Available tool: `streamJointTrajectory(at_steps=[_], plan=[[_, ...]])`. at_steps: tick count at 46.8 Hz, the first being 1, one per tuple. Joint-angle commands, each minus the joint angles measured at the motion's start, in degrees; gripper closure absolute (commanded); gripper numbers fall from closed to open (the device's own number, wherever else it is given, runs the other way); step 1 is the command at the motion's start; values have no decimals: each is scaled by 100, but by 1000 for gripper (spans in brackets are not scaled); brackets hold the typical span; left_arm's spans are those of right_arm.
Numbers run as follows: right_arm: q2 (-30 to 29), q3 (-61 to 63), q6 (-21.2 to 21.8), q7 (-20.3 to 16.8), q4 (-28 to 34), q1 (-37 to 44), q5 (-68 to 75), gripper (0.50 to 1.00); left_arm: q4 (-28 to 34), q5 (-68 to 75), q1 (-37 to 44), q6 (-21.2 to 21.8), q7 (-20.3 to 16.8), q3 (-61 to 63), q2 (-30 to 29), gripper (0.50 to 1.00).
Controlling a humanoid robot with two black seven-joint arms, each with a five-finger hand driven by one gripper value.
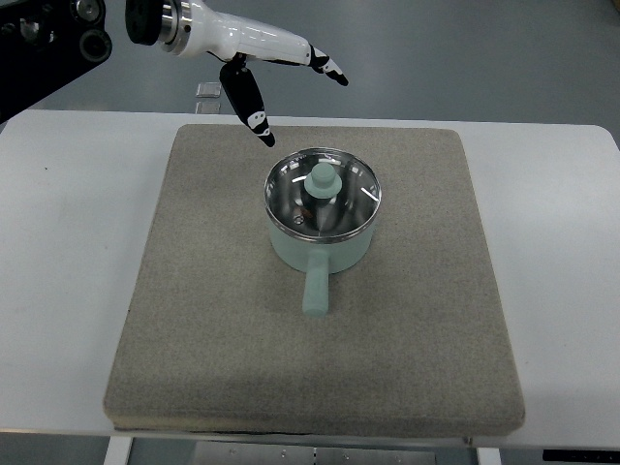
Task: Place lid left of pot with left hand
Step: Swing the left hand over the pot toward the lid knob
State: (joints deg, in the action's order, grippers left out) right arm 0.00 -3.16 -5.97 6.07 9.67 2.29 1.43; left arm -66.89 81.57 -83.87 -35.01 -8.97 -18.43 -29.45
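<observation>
My gripper is going to lift the glass lid, and I should expect the mint-green pot [324,254] to be empty then, because just shiny metal [334,217] shows through the lid.
A mint-green pot [320,247] stands in the middle of a grey felt mat [213,320], its handle pointing toward the near edge. A glass lid [349,199] with a metal rim and a mint-green knob [323,180] sits on the pot. My left hand [281,92], white with black fingertips, hovers above the far left part of the mat, up and left of the lid. Its fingers are spread and hold nothing. The thumb [250,108] points down toward the mat. The right arm is out of view.
The mat lies on a white table [58,252]. A small clear object [207,90] sits at the table's far edge behind the hand. Grey floor lies beyond the table.
</observation>
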Motion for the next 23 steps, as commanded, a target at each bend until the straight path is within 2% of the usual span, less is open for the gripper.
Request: streamJointTrajectory(at_steps=[1, 23], plan=[[0, 0, -1, -1, 0, 0, 6, 579, -25, 8, 29, 1, 0, 6, 80, 504], [0, 0, -1, -1, 0, 0, -3, 579, 27, 667, 231, 1, 9, 173, 589, 514]])
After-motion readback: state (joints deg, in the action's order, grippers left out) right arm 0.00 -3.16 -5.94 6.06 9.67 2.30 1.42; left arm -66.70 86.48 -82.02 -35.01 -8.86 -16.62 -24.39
